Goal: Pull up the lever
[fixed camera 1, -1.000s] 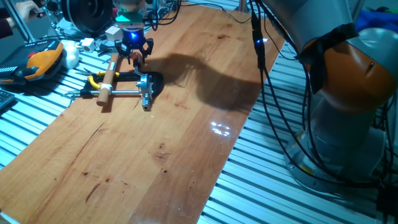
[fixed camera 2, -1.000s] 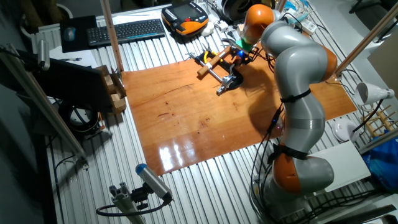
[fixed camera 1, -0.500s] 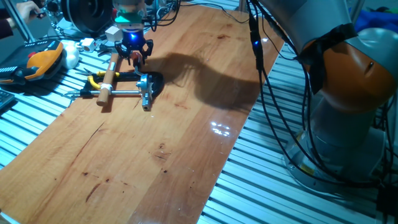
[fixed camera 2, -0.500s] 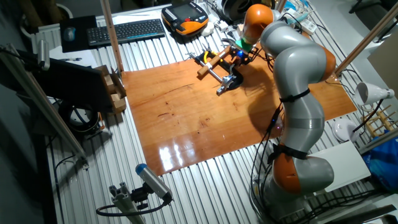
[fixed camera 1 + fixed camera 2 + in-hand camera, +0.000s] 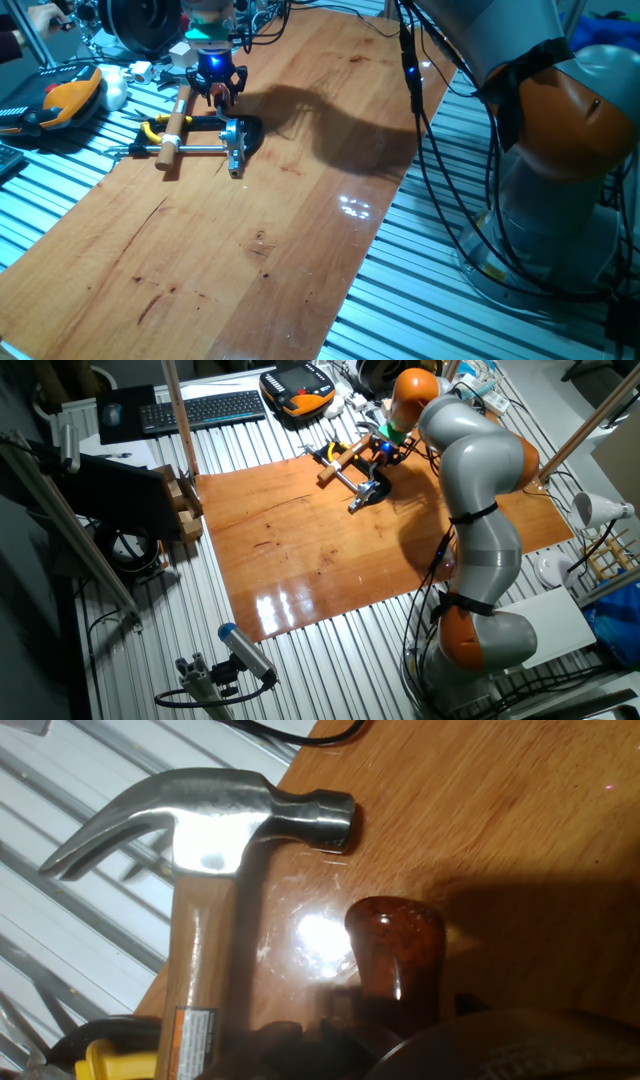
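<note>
My gripper is about to pull the lever (image 5: 220, 94), whose arm runs into a round grey joint (image 5: 234, 134) at the clamp, so the lever will swing up in an arc.
The lever (image 5: 221, 97) is a short reddish-brown arm rising from the small black clamp (image 5: 236, 138) on the wooden board. In the hand view its rounded glossy tip (image 5: 395, 955) fills the lower middle. My gripper (image 5: 217, 88) hangs straight over it, its black fingers spread to either side of the lever and not pressed on it. The other fixed view has the gripper (image 5: 383, 450) just behind the clamp (image 5: 368, 491). No fingers are distinct in the hand view; only a dark blur lies along its bottom edge.
A claw hammer (image 5: 215, 820) lies close left of the lever, its wooden handle (image 5: 176, 118) running toward the board's edge. The clamp's steel rod (image 5: 190, 150), yellow-handled pliers (image 5: 152, 128), an orange pendant (image 5: 70, 95) and a keyboard (image 5: 200, 408) lie nearby.
The gripper's fingers are still spread about as wide around the lever. Clamp, hammer and arm otherwise look unmoved.
</note>
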Tool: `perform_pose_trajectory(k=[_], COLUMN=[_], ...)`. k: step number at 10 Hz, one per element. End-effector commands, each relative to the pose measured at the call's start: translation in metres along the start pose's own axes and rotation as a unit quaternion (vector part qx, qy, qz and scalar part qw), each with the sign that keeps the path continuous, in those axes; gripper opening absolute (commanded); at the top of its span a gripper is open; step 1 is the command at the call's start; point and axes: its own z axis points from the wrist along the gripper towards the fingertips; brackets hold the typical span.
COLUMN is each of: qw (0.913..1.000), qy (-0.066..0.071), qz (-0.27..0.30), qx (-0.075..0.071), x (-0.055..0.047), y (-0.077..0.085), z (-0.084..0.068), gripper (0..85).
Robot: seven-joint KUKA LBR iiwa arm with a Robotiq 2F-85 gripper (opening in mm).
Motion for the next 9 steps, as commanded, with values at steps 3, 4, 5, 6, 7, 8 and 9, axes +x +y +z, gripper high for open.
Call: perform_pose_trajectory(k=[3, 4, 5, 6, 7, 8, 9], qw=[1.0, 1.0, 1.0, 0.9999, 0.9998, 0.9998, 0.9997], qy=[0.0, 0.001, 0.001, 0.001, 0.001, -0.003, -0.005], qz=[-0.001, -0.001, -0.003, -0.005, -0.009, -0.011, -0.011], qx=[-0.002, -0.003, -0.006, -0.01, -0.015, -0.017, -0.02], x=[-0.0005, -0.0006, -0.0008, -0.0008, -0.0007, -0.0005, -0.0005], y=[0.0002, 0.0, -0.0006, -0.0011, -0.0015, -0.0013, -0.0012], z=[-0.0004, -0.0003, 0.0001, 0.0004, 0.0006, 0.0003, -0.0004], gripper=[51.0, 34.0, 17.0, 17.0, 0.0, 0.0, 0.0])
